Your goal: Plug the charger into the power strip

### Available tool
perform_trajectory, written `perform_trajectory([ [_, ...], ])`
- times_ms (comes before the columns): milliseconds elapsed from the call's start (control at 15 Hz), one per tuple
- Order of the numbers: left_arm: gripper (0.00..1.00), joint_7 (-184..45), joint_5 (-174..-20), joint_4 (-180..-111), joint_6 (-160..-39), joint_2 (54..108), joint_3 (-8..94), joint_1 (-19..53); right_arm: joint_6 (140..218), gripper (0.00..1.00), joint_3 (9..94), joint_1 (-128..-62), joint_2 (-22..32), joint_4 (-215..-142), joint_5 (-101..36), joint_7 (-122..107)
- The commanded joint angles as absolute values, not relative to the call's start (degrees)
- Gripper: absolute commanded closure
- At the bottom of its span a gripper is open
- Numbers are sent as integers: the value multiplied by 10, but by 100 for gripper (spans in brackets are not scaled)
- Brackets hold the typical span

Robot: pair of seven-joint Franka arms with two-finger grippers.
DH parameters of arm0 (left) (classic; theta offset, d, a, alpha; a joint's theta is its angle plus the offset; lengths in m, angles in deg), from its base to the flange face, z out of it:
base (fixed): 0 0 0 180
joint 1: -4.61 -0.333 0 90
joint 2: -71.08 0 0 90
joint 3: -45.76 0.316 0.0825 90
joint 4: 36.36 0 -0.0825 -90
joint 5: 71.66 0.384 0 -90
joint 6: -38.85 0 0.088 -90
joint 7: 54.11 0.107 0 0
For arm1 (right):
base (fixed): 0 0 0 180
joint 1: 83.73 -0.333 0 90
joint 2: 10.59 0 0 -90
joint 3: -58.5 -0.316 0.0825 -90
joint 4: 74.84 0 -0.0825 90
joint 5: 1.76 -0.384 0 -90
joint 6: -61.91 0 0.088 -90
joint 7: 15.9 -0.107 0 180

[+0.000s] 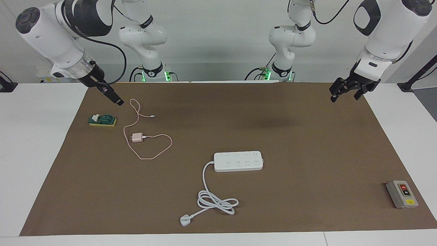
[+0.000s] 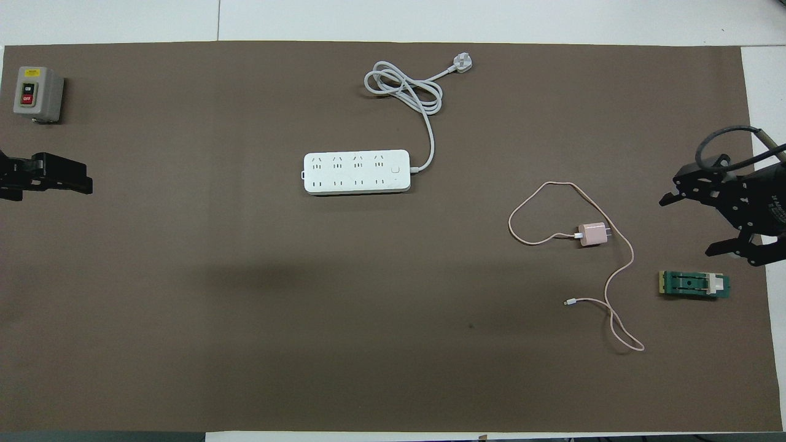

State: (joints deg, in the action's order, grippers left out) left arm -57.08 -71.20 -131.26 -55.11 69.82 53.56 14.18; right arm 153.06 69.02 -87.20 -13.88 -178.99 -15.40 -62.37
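Observation:
I expect the whole cable [image 2: 631, 254] to drag along when I carry the charger, because the pink cable is plugged into the charger with its far tip [image 2: 570, 301] loose.
The charger [image 1: 138, 137] [image 2: 592, 234] is a small pale pink cube lying on the brown mat toward the right arm's end. Its thin pink cable [image 1: 155, 156] [image 2: 617, 276] loops around it. The power strip [image 1: 238, 161] [image 2: 356, 172], a long white bar with its sockets facing up, lies mid-table, farther from the robots than the charger. My right gripper [image 1: 116, 99] [image 2: 689, 225] hangs open and holds nothing, over the mat's edge by the green fixture. My left gripper [image 1: 344, 98] [image 2: 58, 184] waits open and holds nothing over the mat's edge at the left arm's end.
The strip's thick white cord [image 1: 215, 201] [image 2: 405, 92] coils farther out and ends in a white plug [image 1: 185, 220] [image 2: 462, 62]. A green fixture on a yellow base [image 1: 102, 120] [image 2: 695, 285] lies beside the charger. A grey switch box [image 1: 402, 194] [image 2: 37, 94] sits at the left arm's end.

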Motion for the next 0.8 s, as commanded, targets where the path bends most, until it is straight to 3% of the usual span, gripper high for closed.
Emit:
perform_trajectory([
  [0,0,-561,-710,-1330,-558,684,538,145,1569,0,688,-864,-148,-1843,-209,-733],
  [267,0,-534,-718,-1342,-541,675,537,143,1614,0,689,-828,-128,-1879,-265,-783],
  [534,0,-532,-856,-1352,-553,672,539,125,1644,0,689,-808,-102,-1900,-276,-813],
  [735,0,-533,-933,-1405,-599,650,539,130,1675,0,688,-807,-70,-1912,-294,-777],
])
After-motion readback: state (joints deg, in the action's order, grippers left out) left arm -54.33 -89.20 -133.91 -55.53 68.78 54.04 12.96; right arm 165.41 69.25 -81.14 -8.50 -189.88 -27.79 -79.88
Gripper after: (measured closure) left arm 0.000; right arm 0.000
